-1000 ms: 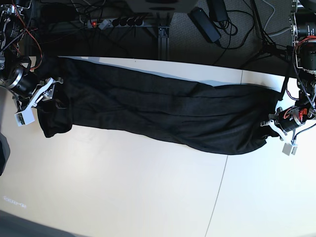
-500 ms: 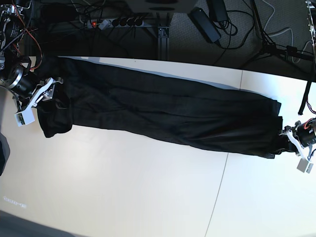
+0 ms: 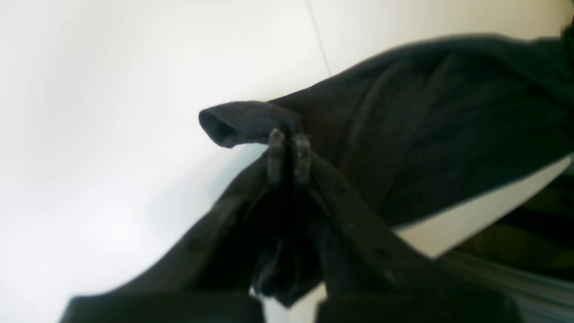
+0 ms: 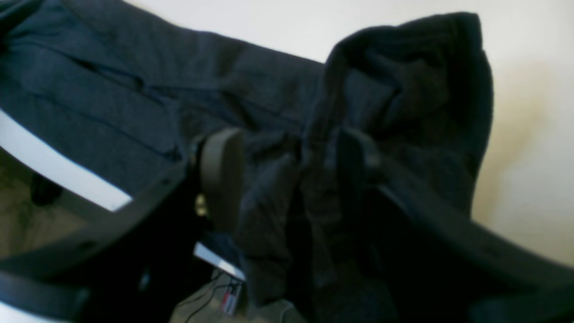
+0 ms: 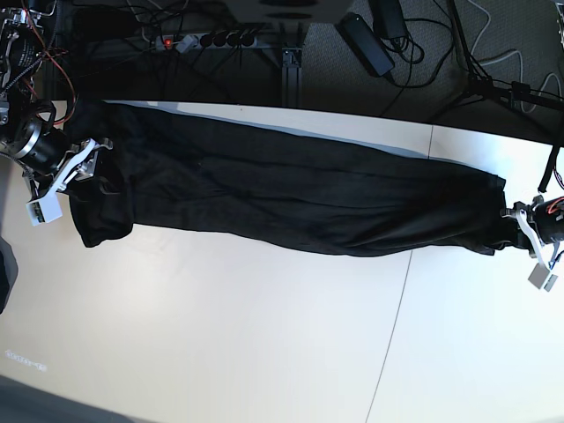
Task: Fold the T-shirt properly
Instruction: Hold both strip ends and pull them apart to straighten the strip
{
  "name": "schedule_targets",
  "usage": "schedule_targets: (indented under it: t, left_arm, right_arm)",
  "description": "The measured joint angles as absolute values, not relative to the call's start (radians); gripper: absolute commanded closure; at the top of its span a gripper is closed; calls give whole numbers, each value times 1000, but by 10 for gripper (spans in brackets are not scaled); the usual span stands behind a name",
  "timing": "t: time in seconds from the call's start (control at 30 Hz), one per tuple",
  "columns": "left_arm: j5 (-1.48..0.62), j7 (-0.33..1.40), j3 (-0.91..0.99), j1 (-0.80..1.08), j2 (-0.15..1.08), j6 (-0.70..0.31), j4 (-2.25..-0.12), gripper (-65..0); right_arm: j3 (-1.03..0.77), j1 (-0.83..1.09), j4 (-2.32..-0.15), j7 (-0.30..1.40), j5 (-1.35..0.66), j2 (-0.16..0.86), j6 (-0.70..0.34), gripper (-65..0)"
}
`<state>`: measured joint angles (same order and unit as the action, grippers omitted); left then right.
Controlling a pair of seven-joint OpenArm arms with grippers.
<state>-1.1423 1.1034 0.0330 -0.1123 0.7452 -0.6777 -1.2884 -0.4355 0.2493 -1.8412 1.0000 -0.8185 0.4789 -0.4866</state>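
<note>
I should open my left gripper, because it pinches the T-shirt's end close to its far corner. I should then take the middle of that end before I fold it over.
The black T-shirt lies stretched in a long narrow band across the white table. At its right end in the base view, my left gripper is shut on a pinch of the fabric. The left wrist view shows the left gripper with its fingertips together and a fold of the T-shirt curling over them. My right gripper is at the shirt's other end. In the right wrist view the right gripper stands open, with bunched T-shirt cloth lying loosely between its fingers.
Beyond the table's far edge are a power strip, a black power brick and tangled cables on the floor. A thin seam runs across the tabletop. The left gripper is close to the picture's right edge.
My left gripper has moved outward to the right with the shirt's end in it, pulling the cloth straighter and narrower. The right arm has stayed in place.
</note>
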Motion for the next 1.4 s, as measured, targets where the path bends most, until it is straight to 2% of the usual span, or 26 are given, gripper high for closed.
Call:
schedule_targets:
  t: [0.2,0.23,0.27,0.33,0.47,0.73,0.97,1.4]
  left_arm:
    - [-1145,1110,33,-55,745,-678,-1288,0]
    - [-1146,1111,33,-47,745,-678,-1288,0]
    - [-1144,1111,33,-44,744,-678,-1288,0]
    - [-1145,1108,33,-43,745,-678,-1288,-14]
    - [-1094,1051,33,-45,745,-678,-1289,-146]
    - [-985,986,33,-47,745,-677,-1289,-317]
    - [-872,934,33,-47,745,-617,-1286,-323]
    - [-977,991,33,-46,717,-607,-1180,-323]
  right_arm:
    - [-435,249,-1841,991,-818,479,-487,-329]
    - [-435,249,-1841,979,-819,479,-487,-294]
    - [-435,249,-1841,965,-818,479,-487,-221]
    - [-435,249,-1841,939,-819,479,-487,0]
    - [-435,249,-1841,876,-757,479,-487,0]
    - [-426,249,-1832,860,-748,479,-487,0]
    - [-398,246,-1699,852,-741,479,-487,0]
    - [-392,246,-1541,841,-752,479,-487,0]
